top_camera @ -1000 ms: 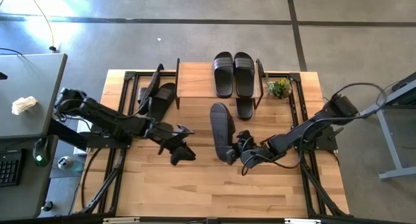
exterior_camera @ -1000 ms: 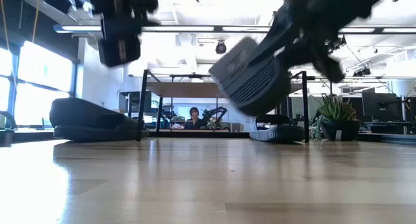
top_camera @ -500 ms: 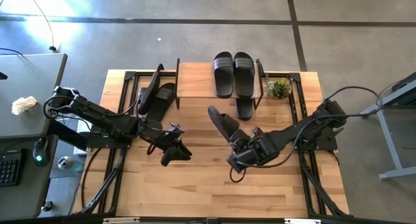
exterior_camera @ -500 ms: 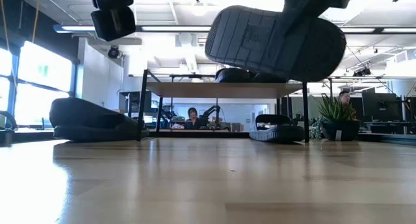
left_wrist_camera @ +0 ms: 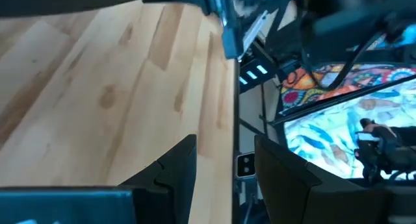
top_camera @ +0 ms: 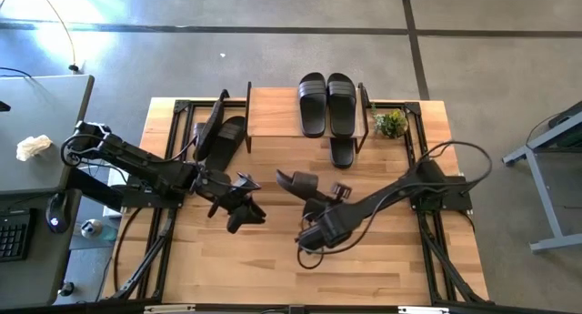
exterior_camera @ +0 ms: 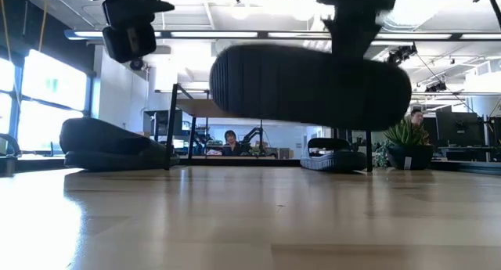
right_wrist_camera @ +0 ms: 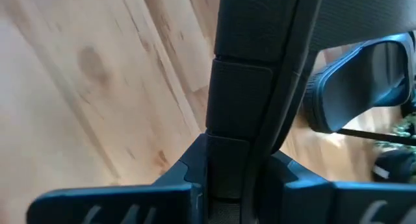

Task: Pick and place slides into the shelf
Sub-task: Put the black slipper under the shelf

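My right gripper has the slide crosswise [exterior_camera: 290,86] on its side. I should put the slide sole down on the wood [top_camera: 281,206] and move to its heel end before I shelve it.
Over the middle of the table, my right gripper [top_camera: 316,203] is shut on one black slide [top_camera: 296,182], which hangs clear of the wood; in the low view its ribbed sole [exterior_camera: 309,86] faces the near edge. The shelf [top_camera: 273,112] stands at the far edge with two slides [top_camera: 326,103] side by side on its top board, and another slide [top_camera: 342,152] pokes out from under it. Two more slides [top_camera: 221,130] lean at its left end. My left gripper [top_camera: 242,209] hovers open and holds nothing, left of the held slide. My right gripper pinches the slide's upper long edge [right_wrist_camera: 250,87] between its two fingers [right_wrist_camera: 195,169], slanting down from above. The slide is turned on its side and lies crosswise, level, lifted clear of the table. Which end of the slide the fingers are nearer to, I cannot tell.
A small potted plant [top_camera: 391,125] stands right of the shelf. The shelf's black frame legs [exterior_camera: 172,125] rise at the far side. Bare tabletop [top_camera: 273,259] lies toward the near edge. A grey desk [top_camera: 36,132] stands left of the table.
My right gripper has swung toward the table's left and near edges, risen and rolled. The slide it carries has turned from pointing toward the shelf to lying crosswise on its side, still clear of the wood. My left gripper has drawn back a little toward the left.
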You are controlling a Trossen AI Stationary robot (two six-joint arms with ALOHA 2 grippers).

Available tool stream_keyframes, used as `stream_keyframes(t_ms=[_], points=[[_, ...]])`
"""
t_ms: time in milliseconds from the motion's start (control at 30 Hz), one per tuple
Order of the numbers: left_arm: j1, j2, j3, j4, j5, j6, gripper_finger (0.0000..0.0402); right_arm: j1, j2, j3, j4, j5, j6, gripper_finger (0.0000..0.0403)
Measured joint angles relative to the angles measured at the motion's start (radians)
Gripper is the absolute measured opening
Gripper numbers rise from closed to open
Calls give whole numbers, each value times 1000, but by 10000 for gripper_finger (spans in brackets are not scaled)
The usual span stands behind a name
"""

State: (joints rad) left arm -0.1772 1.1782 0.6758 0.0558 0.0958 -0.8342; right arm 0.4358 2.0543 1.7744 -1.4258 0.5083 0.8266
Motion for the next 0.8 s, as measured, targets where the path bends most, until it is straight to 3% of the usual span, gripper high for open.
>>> stream_keyframes(t_ms=[200, 400, 600, 800], points=[[0, 3, 0, -47, -65, 0, 138, -25, 70, -9, -49, 59, -8, 52], [0, 4, 0, -116, -231, -11, 138, -56, 103, -9, -46, 90, -67, 57], [0, 8, 0, -171, -350, -17, 138, -80, 104, -9, 19, 90, -128, 92], [0, 72, 0, -163, -379, -49, 138, -102, 104, -9, 68, 34, -181, 122]])
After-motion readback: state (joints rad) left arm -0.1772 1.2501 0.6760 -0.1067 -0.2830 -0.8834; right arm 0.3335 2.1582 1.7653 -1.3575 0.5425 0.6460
